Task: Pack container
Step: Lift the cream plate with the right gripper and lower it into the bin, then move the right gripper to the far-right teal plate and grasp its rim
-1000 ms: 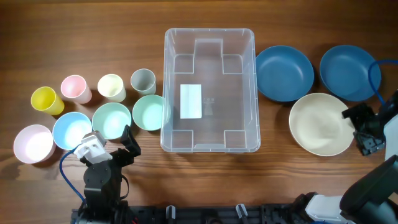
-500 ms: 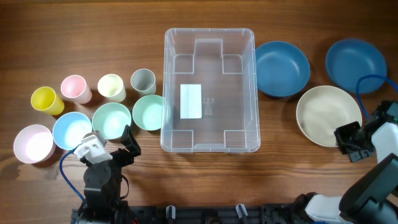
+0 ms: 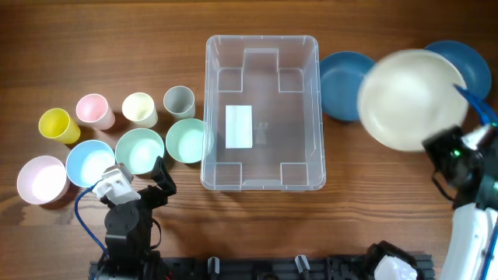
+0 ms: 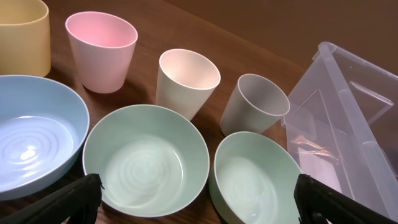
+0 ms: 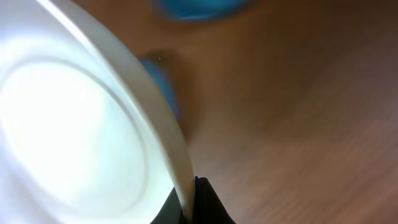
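Note:
My right gripper keeps moving the cream bowl (image 3: 412,101) to the container's back half (image 3: 261,82) and lets go of it inside. The bowl hangs open side up and that half is free.
The container (image 3: 262,111), a large clear bin with a white label on its base, stands empty in the middle of the table. My right gripper (image 3: 443,148) is shut on the rim of a cream bowl (image 3: 411,97) and holds it lifted above the table, right of the container. In the right wrist view the cream bowl (image 5: 81,130) fills the left half, its rim pinched between the dark fingertips (image 5: 208,202). My left gripper (image 3: 140,177) stands open near the front left, just in front of two green bowls (image 4: 146,158) (image 4: 255,177).
Two blue bowls (image 3: 346,78) (image 3: 471,66) lie behind the lifted cream bowl, partly covered by it. Left of the container stand small cups: yellow (image 3: 58,124), pink (image 3: 95,110), cream (image 3: 139,109), grey (image 3: 179,101). A light blue bowl (image 3: 89,162) and a pink bowl (image 3: 40,179) sit front left.
My right gripper closed on the cream bowl's rim and lifted it up and towards the back. Both blue bowls shifted a little. The left arm has stayed still.

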Controlling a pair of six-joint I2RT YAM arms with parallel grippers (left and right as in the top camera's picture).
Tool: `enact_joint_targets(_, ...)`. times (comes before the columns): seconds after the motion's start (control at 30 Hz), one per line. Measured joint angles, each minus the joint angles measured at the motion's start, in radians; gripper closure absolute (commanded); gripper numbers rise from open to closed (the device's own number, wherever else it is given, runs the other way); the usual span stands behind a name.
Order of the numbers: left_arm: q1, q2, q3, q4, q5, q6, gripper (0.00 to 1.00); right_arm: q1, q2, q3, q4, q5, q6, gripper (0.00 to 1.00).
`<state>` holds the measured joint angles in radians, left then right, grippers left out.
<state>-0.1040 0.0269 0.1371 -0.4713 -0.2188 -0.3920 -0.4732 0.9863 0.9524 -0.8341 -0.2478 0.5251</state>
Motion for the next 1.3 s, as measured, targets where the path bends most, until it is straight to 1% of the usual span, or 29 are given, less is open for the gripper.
enact_joint_targets(0.1,0.0,0.0,0.0,0.0,0.0,0.0,0.0,0.218,0.002,0.08,0.011,-0.02,-0.014,0.96)
enact_joint_targets(0.2,0.0,0.0,0.0,0.0,0.0,0.0,0.0,0.421,0.058,0.143,0.045,-0.002,-0.031,0.96)
enact_joint_targets(0.27,0.0,0.0,0.0,0.0,0.0,0.0,0.0,0.594,0.163,0.212,0.074,0.057,-0.045,0.96)
enact_joint_targets(0.33,0.0,0.0,0.0,0.0,0.0,0.0,0.0,0.705,0.291,0.277,0.101,0.11,-0.074,0.96)
enact_joint_targets(0.37,0.0,0.0,0.0,0.0,0.0,0.0,0.0,0.75,0.37,0.314,0.113,0.137,-0.088,0.96)
enact_joint_targets(0.4,0.0,0.0,0.0,0.0,0.0,0.0,0.0,0.776,0.43,0.34,0.117,0.153,-0.101,0.96)
enact_joint_targets(0.47,0.0,0.0,0.0,0.0,0.0,0.0,0.0,0.82,0.606,0.426,0.131,0.194,-0.135,0.96)
enact_joint_targets(0.63,0.0,0.0,0.0,0.0,0.0,0.0,0.0,0.825,0.867,0.531,0.151,0.246,-0.165,0.96)
enact_joint_targets(0.67,0.0,0.0,0.0,0.0,0.0,0.0,0.0,0.825,0.895,0.533,0.161,0.253,-0.168,0.92)
enact_joint_targets(0.7,0.0,0.0,0.0,0.0,0.0,0.0,0.0,0.825,0.915,0.534,0.174,0.253,-0.172,0.8)
enact_joint_targets(0.73,0.0,0.0,0.0,0.0,0.0,0.0,0.0,0.825,0.924,0.534,0.182,0.251,-0.173,0.72)
enact_joint_targets(0.8,0.0,0.0,0.0,0.0,0.0,0.0,0.0,0.825,0.929,0.534,0.214,0.24,-0.188,0.61)
enact_joint_targets(0.87,0.0,0.0,0.0,0.0,0.0,0.0,0.0,0.825,0.929,0.546,0.251,0.226,-0.195,0.53)
enact_joint_targets(0.97,0.0,0.0,0.0,0.0,0.0,0.0,0.0,0.823,0.921,0.552,0.283,0.221,-0.202,0.5)
enact_joint_targets(1.03,0.0,0.0,0.0,0.0,0.0,0.0,0.0,0.812,0.891,0.552,0.282,0.217,-0.202,0.44)
enact_joint_targets(1.1,0.0,0.0,0.0,0.0,0.0,0.0,0.0,0.773,0.824,0.552,0.259,0.208,-0.2,0.4)
enact_joint_targets(1.2,0.0,0.0,0.0,0.0,0.0,0.0,0.0,0.65,0.69,0.555,0.207,0.201,-0.187,0.33)
enact_joint_targets(1.27,0.0,0.0,0.0,0.0,0.0,0.0,0.0,0.528,0.62,0.565,0.155,0.2,-0.171,0.24)
enact_joint_targets(1.3,0.0,0.0,0.0,0.0,0.0,0.0,0.0,0.442,0.597,0.572,0.128,0.2,-0.156,0.21)
